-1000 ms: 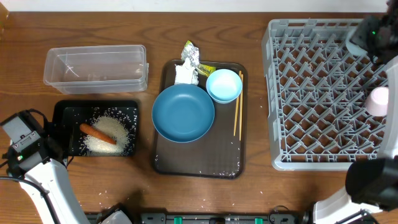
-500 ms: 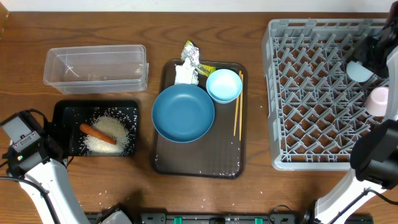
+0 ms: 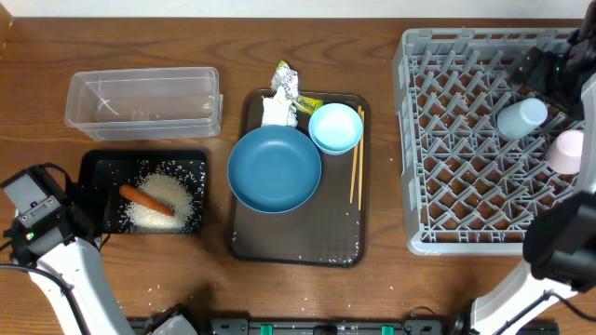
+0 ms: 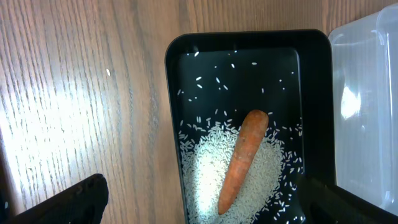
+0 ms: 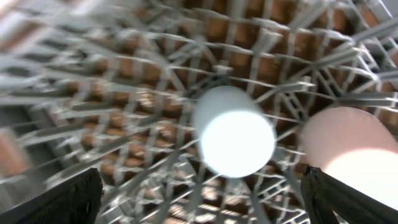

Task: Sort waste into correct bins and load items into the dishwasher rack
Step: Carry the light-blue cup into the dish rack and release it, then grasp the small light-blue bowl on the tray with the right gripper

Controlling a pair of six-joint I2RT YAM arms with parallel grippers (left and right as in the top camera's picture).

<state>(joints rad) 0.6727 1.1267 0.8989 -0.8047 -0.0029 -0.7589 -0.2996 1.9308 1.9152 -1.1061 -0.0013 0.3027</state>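
Observation:
The whitish cup (image 3: 521, 118) is standing free on the grey rack, so my right gripper keeps going to the small light-blue bowl (image 3: 335, 128) until the fingers pinch the bowl's rim.
My right gripper (image 5: 202, 196) is open above the grey rack (image 3: 417, 140), over a whitish cup (image 5: 234, 130) that stands free on the pegs (image 3: 521, 118) beside a pinkish cup (image 3: 569, 151). My left gripper (image 4: 202, 196) is open and empty over the black tray (image 4: 173, 93), which holds rice (image 4: 205, 168) and a carrot (image 4: 242, 155). The clear tub (image 3: 144, 100) stands behind the tray. The big blue bowl (image 3: 275, 169), small light-blue bowl (image 3: 335, 127) and chopsticks (image 3: 356, 167) lie on the brown tray (image 3: 298, 247). Tissue (image 3: 277, 112), foil (image 3: 287, 79) and a yellow-green packet (image 3: 309, 104) sit at its far edge.
The left arm's wrist (image 3: 33, 209) is at the table's left edge, beside the black tray (image 3: 93, 166). The right arm (image 3: 559, 65) reaches over the rack's far right corner. Loose rice grains lie on the brown tray's near end.
My right gripper carried the whitish cup down into the rack, opened and drew back; the cup now stands free beside the pinkish cup. The left arm has not moved.

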